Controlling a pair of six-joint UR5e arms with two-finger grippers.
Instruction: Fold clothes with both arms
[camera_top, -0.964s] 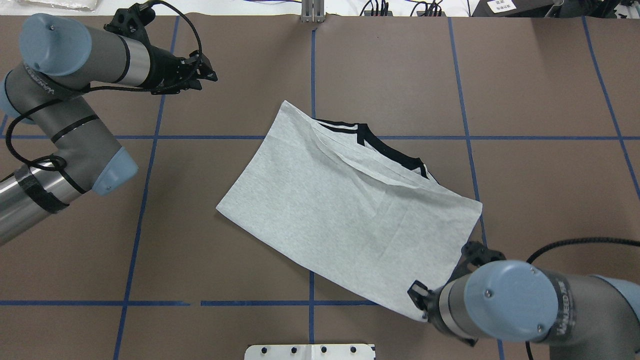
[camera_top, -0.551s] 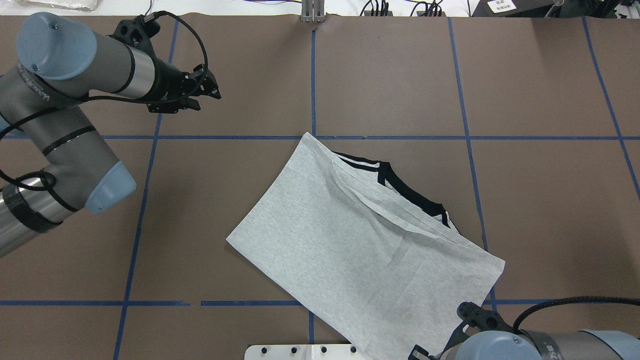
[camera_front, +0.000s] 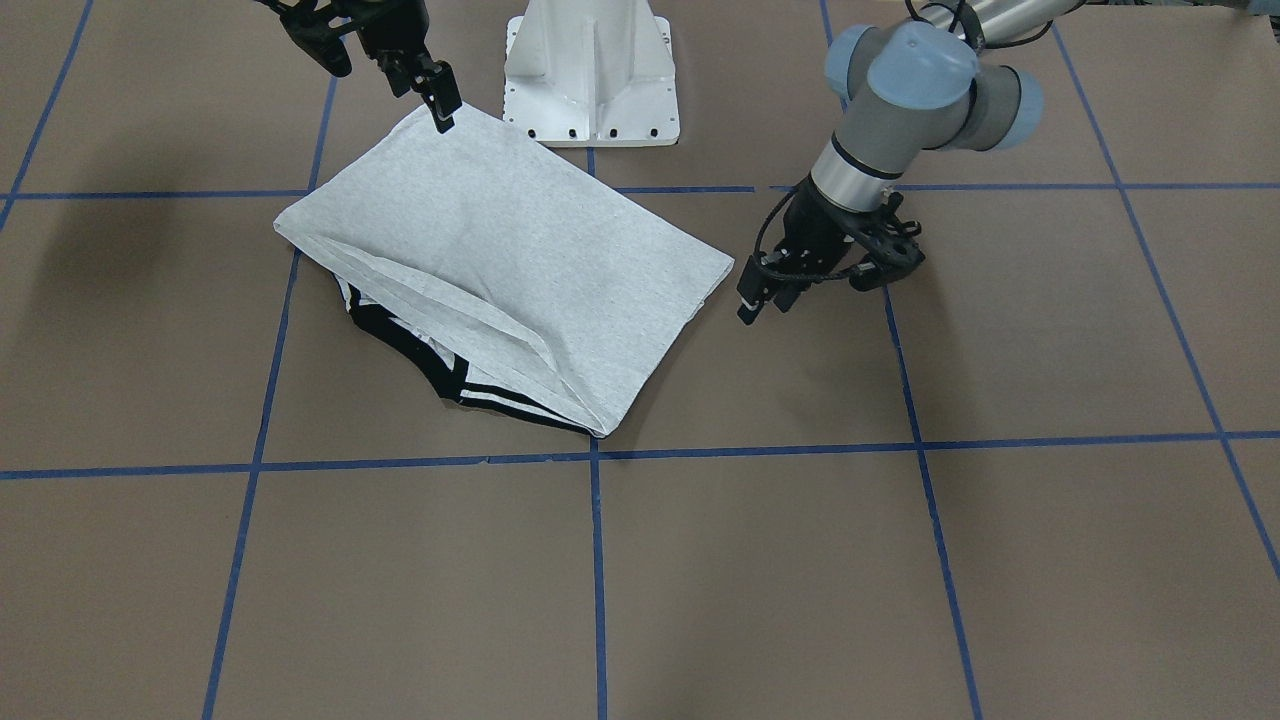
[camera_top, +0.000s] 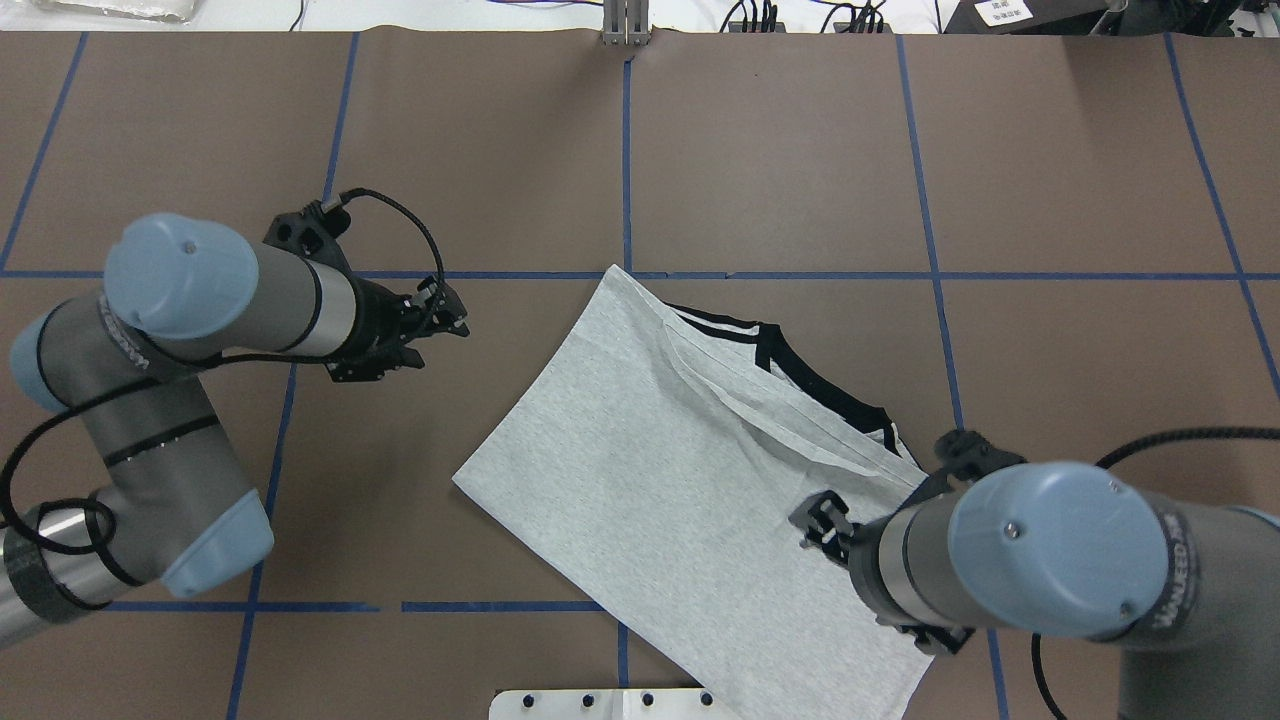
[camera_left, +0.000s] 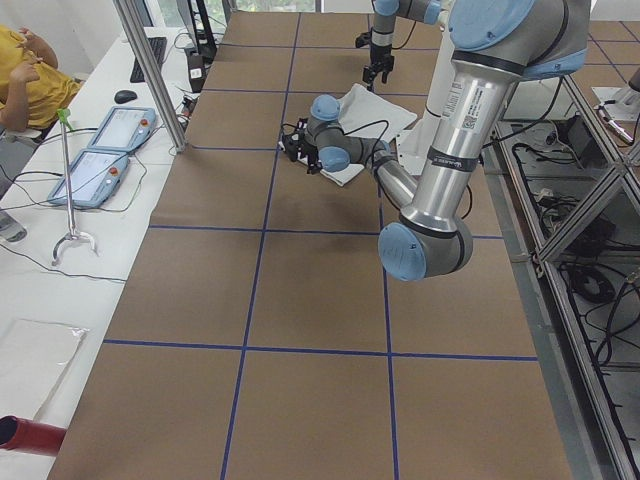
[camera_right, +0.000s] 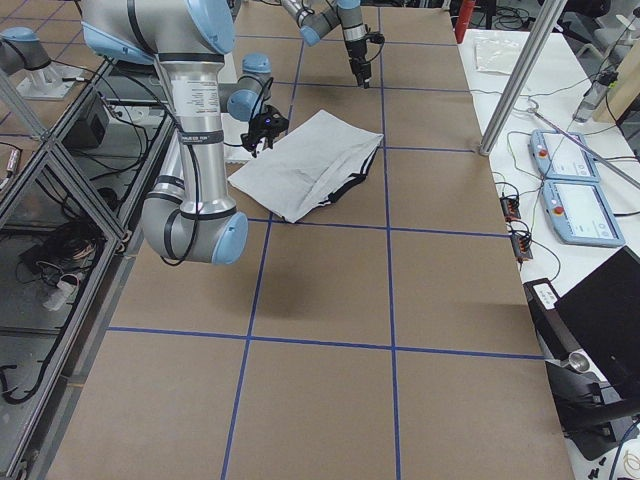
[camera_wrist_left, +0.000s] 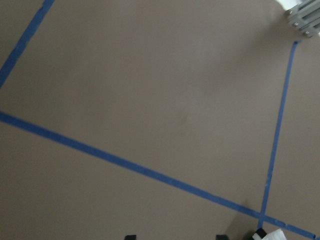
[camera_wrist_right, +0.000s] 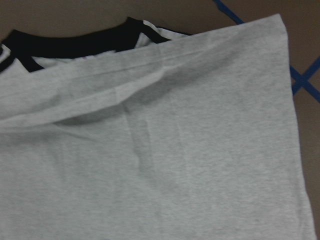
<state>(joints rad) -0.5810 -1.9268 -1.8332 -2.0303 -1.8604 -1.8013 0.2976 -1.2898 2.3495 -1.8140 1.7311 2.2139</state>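
The layers of the folded grey T-shirt lie flat together. It should turn in one piece when I pull its corner, with its black collar trim still sticking out.
The grey T-shirt lies folded flat and askew at mid-table, also in the front view. Its black collar trim sticks out from under the top layer, and its print is hidden. My right gripper hangs raised over the shirt's near right part and holds nothing. Its wrist view shows the shirt and some taped table, no fingers. My left gripper is open and empty above bare table, left of the shirt. Its fingertips stand apart.
The white pedestal base stands at the near table edge, just behind the shirt's near corner. Blue tape lines grid the brown table. A metal bracket sits at the far edge. Control tablets lie on the side bench.
The right gripper first dragged the shirt toward the robot. It has since let go and risen over it, while the shirt stays put. The left gripper has moved nearer and toward the shirt.
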